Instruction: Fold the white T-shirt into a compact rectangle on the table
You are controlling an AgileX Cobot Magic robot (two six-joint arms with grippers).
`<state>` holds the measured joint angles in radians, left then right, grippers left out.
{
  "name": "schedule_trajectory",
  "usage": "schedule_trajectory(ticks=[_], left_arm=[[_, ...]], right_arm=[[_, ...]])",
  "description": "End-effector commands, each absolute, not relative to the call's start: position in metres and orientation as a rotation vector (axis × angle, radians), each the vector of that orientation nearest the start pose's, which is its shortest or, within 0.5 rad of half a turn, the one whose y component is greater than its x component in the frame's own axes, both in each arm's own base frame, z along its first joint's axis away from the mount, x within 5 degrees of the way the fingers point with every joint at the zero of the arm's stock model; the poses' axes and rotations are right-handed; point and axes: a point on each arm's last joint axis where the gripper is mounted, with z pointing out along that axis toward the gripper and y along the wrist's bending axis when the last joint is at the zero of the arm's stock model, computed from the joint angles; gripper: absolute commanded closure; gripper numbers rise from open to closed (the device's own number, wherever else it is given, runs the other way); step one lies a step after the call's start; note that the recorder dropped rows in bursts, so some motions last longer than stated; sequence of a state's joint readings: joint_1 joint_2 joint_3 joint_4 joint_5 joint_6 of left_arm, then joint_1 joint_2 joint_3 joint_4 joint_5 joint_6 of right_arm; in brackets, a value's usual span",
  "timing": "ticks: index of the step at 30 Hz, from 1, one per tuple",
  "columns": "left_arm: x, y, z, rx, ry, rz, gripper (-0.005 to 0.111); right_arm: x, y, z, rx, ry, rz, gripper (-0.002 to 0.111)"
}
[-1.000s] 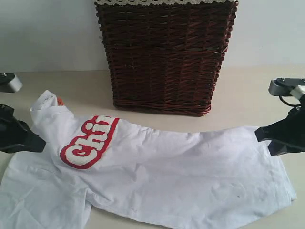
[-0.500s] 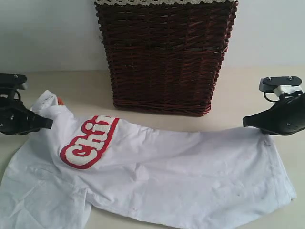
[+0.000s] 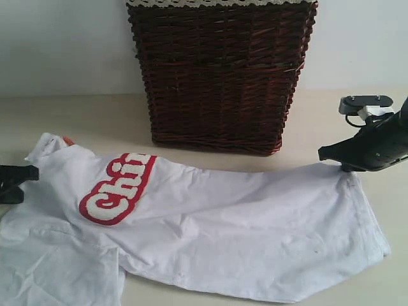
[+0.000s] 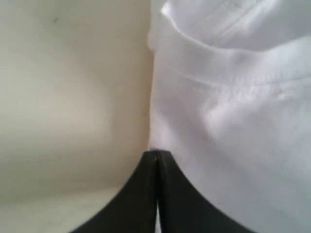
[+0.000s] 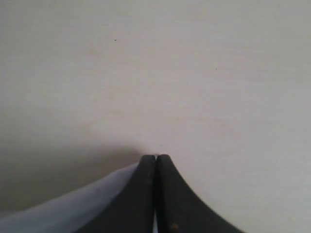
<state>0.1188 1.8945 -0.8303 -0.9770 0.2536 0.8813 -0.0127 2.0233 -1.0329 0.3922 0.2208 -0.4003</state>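
The white T-shirt's far edge curves and runs at a slant from collar to hem, so the robot's left gripper should pull the collar end away from the far side of the table to make that edge straight.
The white T-shirt lies spread sideways on the beige table, its red-outlined lettering facing up on the left. My left gripper is low at the shirt's left edge near the collar, shut on the cloth. In the left wrist view the jaws meet at the fabric's border. My right gripper pinches the far corner of the hem, which rises slightly to it. The right wrist view shows the shut jaws with white cloth beside them.
A tall dark wicker basket with lace trim stands at the back centre, just behind the shirt. A pale blue-grey wall runs behind the table. Bare table lies beyond the right gripper.
Both grippers moved left, the left one also dropping lower, and the shirt shifted left with them. The collar end now lies flatter on the table.
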Motion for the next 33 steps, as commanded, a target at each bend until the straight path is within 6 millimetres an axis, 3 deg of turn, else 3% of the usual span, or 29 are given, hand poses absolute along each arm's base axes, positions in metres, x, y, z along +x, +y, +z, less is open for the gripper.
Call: schedule_trajectory(ticks=[1,5,10,12,14,16,18,24,28,33], left_arm=[[0.303,0.037,0.095,-0.279,2.764,-0.262,0.107],[0.301,0.040,0.106,-0.360,2.745,-0.317,0.107],[0.313,0.041,0.177,-0.356,2.445,-0.242,0.107],[0.326,0.015,0.191,-0.231,2.398,-0.275,0.107],[0.343,-0.026,0.182,-0.027,2.432,-0.370,0.107],[0.364,-0.067,0.167,0.156,2.462,-0.454,0.107],[0.376,-0.079,0.151,0.133,2.497,-0.483,0.107],[0.381,-0.077,0.097,0.122,2.623,-0.443,0.107],[0.380,-0.072,0.084,0.119,2.664,-0.411,0.107],[0.378,-0.044,0.082,0.083,2.726,-0.358,0.107]], right_arm=[[0.359,0.006,0.081,-0.065,2.803,0.150,0.108],[0.358,0.007,0.081,-0.064,2.811,0.156,0.108],[0.360,0.006,0.083,-0.090,2.804,0.142,0.108],[0.362,0.007,0.085,-0.091,2.805,0.151,0.108],[0.367,0.008,0.098,-0.087,2.792,0.177,0.108],[0.370,0.016,0.134,-0.098,2.687,0.200,0.108],[0.369,0.026,0.151,-0.092,2.646,0.233,0.108],[0.368,0.039,0.121,-0.149,2.728,0.242,0.108],[0.369,0.031,0.098,-0.217,2.773,0.153,0.108],[0.372,0.009,0.073,-0.092,2.802,0.056,0.108]])
